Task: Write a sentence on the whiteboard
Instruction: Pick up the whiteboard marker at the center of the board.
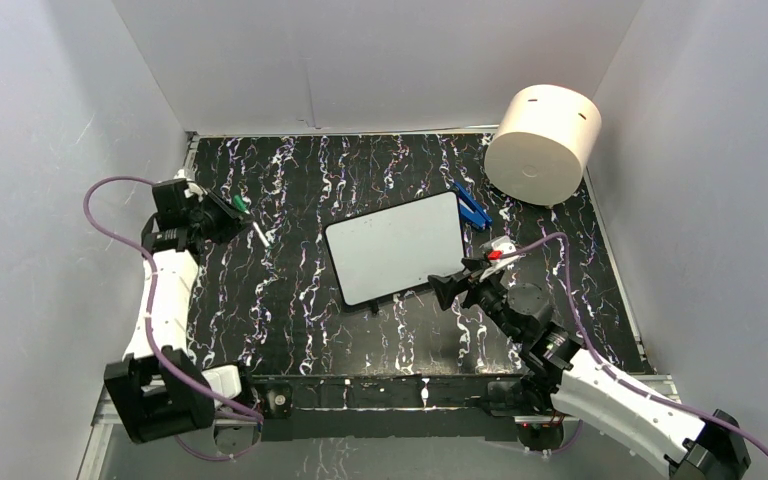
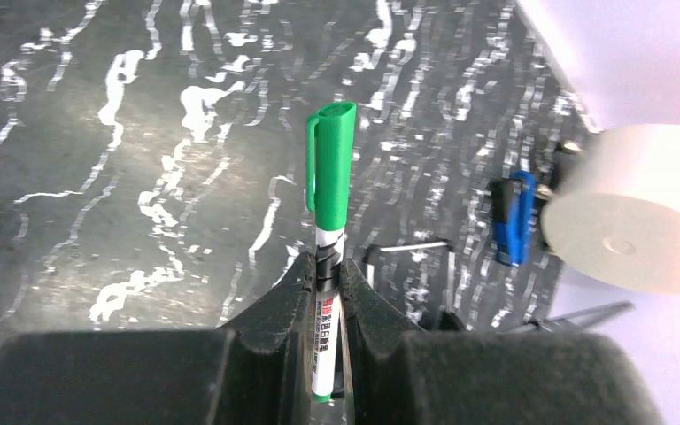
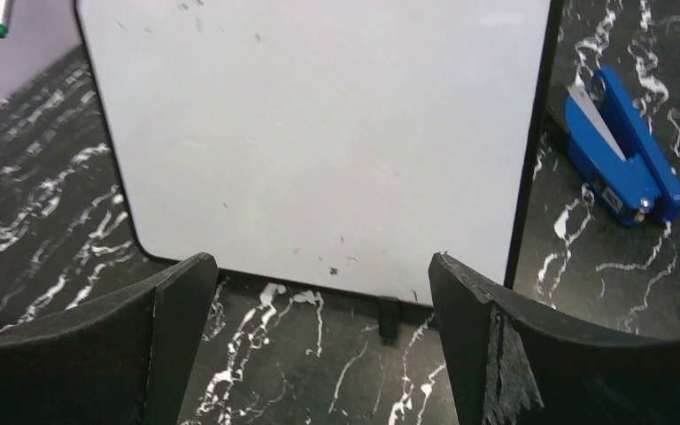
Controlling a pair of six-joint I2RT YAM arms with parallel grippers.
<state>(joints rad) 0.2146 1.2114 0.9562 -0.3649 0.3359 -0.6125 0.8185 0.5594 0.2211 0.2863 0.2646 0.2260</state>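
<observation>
The marker's white body (image 1: 259,232) reaches out beyond my left gripper's fingers, so I should keep moving my right gripper toward the butt end (image 1: 266,242) until it closes there.
The whiteboard (image 1: 395,248) lies flat in the middle of the black marbled table, white with a thin black frame. It also fills the top of the right wrist view (image 3: 319,133). Its face is blank apart from a few small specks; no sentence shows on it. My left gripper (image 1: 243,215) is at the far left, away from the board, shut on a marker (image 2: 332,168) that has its green cap on. The marker's butt end shows in the right wrist view (image 3: 0,18). My right gripper (image 1: 442,292) is open and empty, its jaws (image 3: 319,261) wide at the board's near edge.
A big cream cylinder (image 1: 543,143) lies on its side at the back right, also in the left wrist view (image 2: 637,212). A blue clip-like tool (image 1: 473,207) lies by the board's far right corner (image 3: 624,150). White walls enclose the table on three sides.
</observation>
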